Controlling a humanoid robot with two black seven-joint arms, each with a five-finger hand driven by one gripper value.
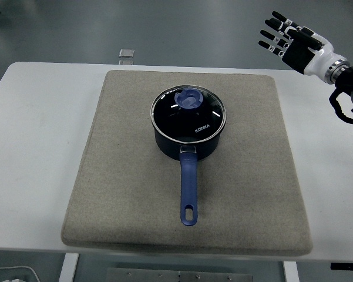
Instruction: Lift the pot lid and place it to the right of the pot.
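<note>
I expect the dark blue pot [168,146] to be empty when I lift the lid, because the glass lid shows even darkness [175,123] all through.
A dark blue pot [188,147] stands in the middle of a grey mat [123,176]. Its long blue handle [188,194] points toward the table's near edge. A glass lid [189,116] with a metal rim and a blue knob [188,99] sits on the pot. My right hand [285,38] is raised at the top right, beyond the mat's far right corner and well apart from the pot. Its fingers are spread and hold nothing. My left arm does not show.
The mat lies on a white table [35,129]. A small clear object [127,54] sits on the floor beyond the table's far edge. Bare mat lies to the right of the pot.
</note>
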